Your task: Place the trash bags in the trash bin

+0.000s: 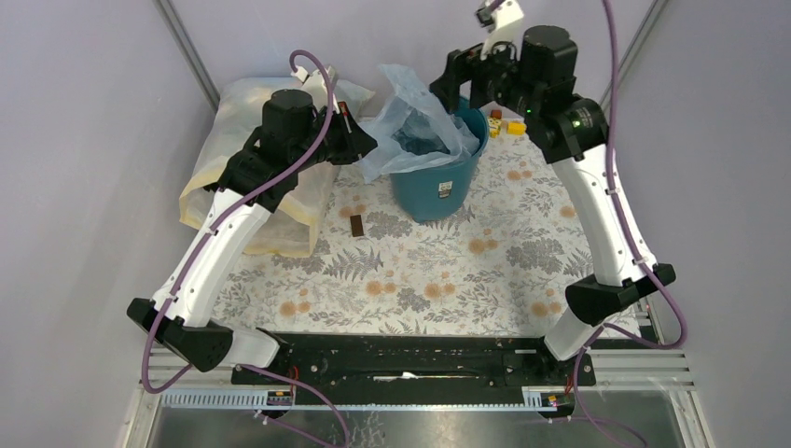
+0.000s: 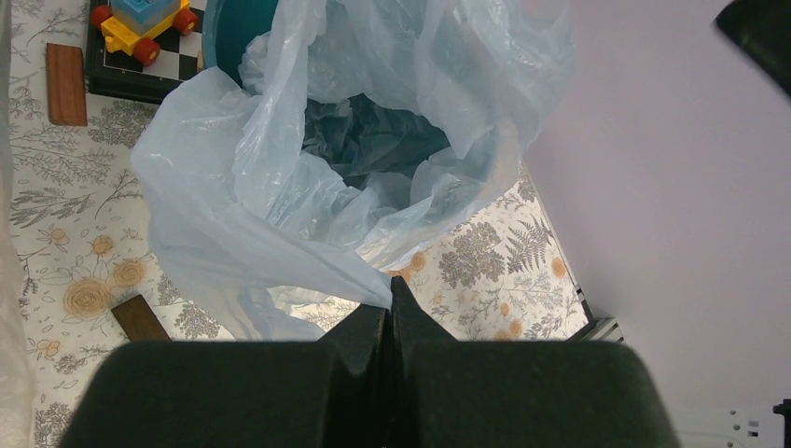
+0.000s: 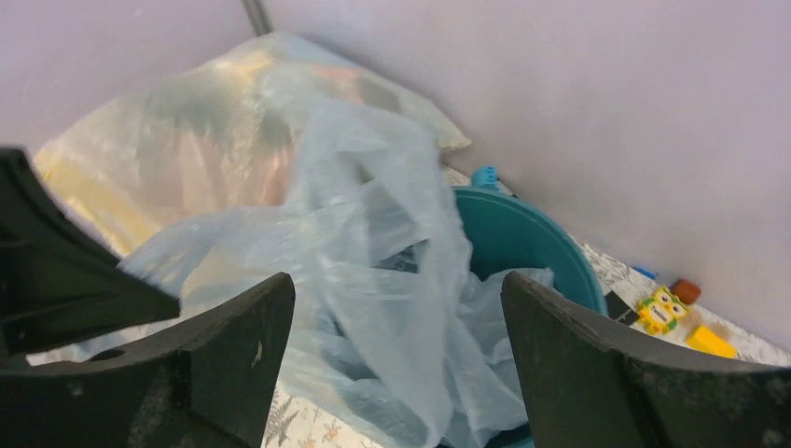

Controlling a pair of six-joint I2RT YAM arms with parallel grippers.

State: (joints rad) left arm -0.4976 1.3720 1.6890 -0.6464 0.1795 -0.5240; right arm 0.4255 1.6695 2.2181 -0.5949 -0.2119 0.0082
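The loose pale blue trash bag [image 1: 420, 126] will stay in the trash bin and spread open over the rim [image 1: 478, 118] when I pull its edge sideways, because its lower part is already down inside the bin.
The pale blue trash bag [image 1: 415, 121] sits partly inside the teal trash bin [image 1: 438, 187], its mouth open and one side spilling over the bin's left rim. My left gripper [image 1: 364, 145] is shut on the bag's left edge. In the left wrist view the shut fingers [image 2: 390, 301] pinch a corner of the bag [image 2: 280, 187], with the bin's rim [image 2: 224, 37] behind. My right gripper [image 1: 457, 79] is open above the bin's far side. In the right wrist view it [image 3: 396, 289] straddles the bag [image 3: 392, 243] without touching it, and the bin [image 3: 532, 243] lies below.
A large yellowish clear sack [image 1: 252, 177] lies at the left, behind my left arm, and also shows in the right wrist view [image 3: 187, 121]. Small toys [image 1: 508, 126] lie right of the bin. A brown block [image 1: 356, 225] lies on the flowered cloth before the bin. The walls are close behind.
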